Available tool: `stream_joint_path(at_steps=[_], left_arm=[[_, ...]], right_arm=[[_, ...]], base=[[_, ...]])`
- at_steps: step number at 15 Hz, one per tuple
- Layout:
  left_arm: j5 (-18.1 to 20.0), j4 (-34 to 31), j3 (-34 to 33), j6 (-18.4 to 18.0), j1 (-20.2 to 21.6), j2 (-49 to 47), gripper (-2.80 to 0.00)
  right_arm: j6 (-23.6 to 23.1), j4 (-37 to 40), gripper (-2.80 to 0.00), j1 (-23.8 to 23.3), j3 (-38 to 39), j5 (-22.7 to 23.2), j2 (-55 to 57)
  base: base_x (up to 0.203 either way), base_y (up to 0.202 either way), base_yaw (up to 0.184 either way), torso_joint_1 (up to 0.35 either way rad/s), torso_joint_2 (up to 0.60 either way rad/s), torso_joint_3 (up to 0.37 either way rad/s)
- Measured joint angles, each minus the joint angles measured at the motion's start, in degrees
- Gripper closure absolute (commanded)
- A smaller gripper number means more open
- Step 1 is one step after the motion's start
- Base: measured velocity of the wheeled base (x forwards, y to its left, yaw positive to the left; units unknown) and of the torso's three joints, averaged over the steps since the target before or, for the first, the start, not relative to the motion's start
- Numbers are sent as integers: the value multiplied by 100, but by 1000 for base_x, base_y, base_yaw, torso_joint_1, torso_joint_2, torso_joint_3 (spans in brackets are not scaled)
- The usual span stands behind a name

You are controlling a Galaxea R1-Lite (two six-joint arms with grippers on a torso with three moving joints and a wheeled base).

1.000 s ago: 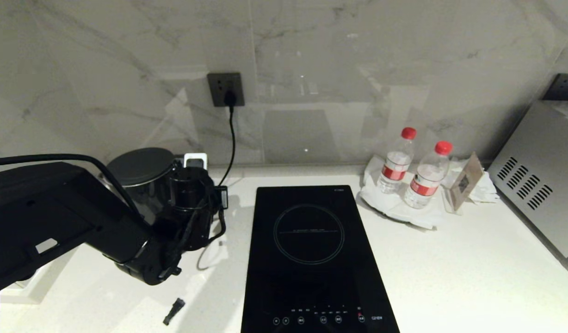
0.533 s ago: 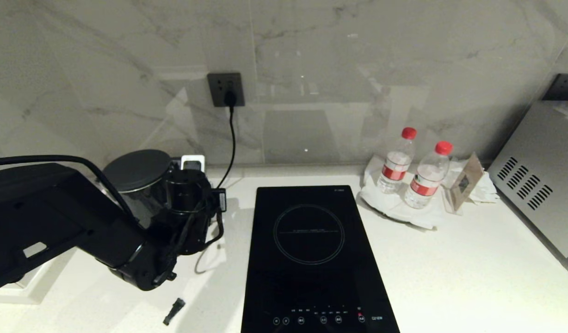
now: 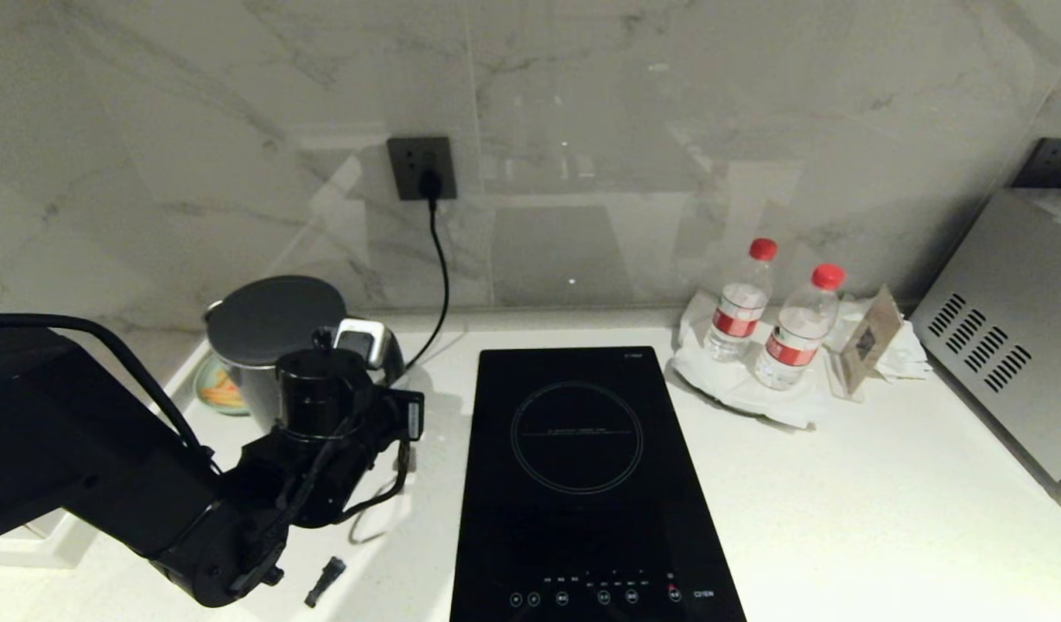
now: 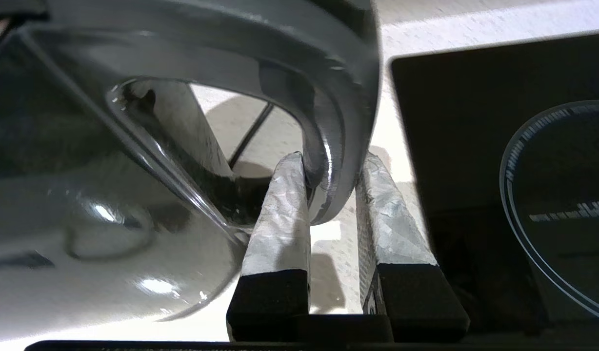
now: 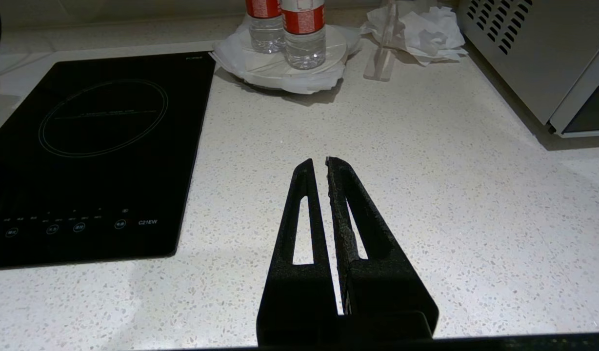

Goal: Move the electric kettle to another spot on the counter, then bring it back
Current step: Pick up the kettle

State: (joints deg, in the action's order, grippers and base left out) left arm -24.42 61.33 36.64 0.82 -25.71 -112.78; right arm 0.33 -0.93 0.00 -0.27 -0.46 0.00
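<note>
Only the ends of my left gripper's fingers hold the loop handle's lower end [image 4: 329, 202], so next I open them, reach further up the kettle's handle [image 4: 341, 126] and get it deep between my fingers before I lift.
The electric kettle [image 3: 267, 345], silver with a flat round black lid, is at the back left of the white speckled counter [image 3: 841, 484], left of the black hob [image 3: 582, 466]. My left gripper [image 4: 329, 165] is shut on the kettle's loop handle [image 4: 343, 97], one taped finger [image 4: 280, 219] inside the loop and the other outside. In the head view the black left arm [image 3: 237, 492] hides those fingers. The kettle's shiny body [image 4: 85, 243] fills the wrist view beside the fingers. My right gripper [image 5: 318, 163] hangs shut and empty over bare counter [image 5: 450, 195], right of the hob [image 5: 99, 146].
A cord [image 3: 444, 276] runs from the wall socket [image 3: 422, 166] down behind the kettle. Two water bottles [image 3: 738, 302] stand on white paper at the back right, beside a small sign [image 3: 867, 341] and a silver appliance [image 3: 1006, 345]. A small dish [image 3: 215, 390] and a black piece [image 3: 323, 580] lie on the left.
My left arm has drawn back toward the counter's front with the kettle's handle in its grip. The kettle has shifted with it, and a small dish now shows beside it.
</note>
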Motion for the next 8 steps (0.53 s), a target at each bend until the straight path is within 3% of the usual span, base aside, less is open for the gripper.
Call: stream_joint_path(at_steps=[8], left_arm=[[-22, -100, 414, -47, 90, -77, 0]], right_arm=[[0, -1, 0, 0, 0, 2, 0]], base=[[0, 0, 0, 0, 0, 0]])
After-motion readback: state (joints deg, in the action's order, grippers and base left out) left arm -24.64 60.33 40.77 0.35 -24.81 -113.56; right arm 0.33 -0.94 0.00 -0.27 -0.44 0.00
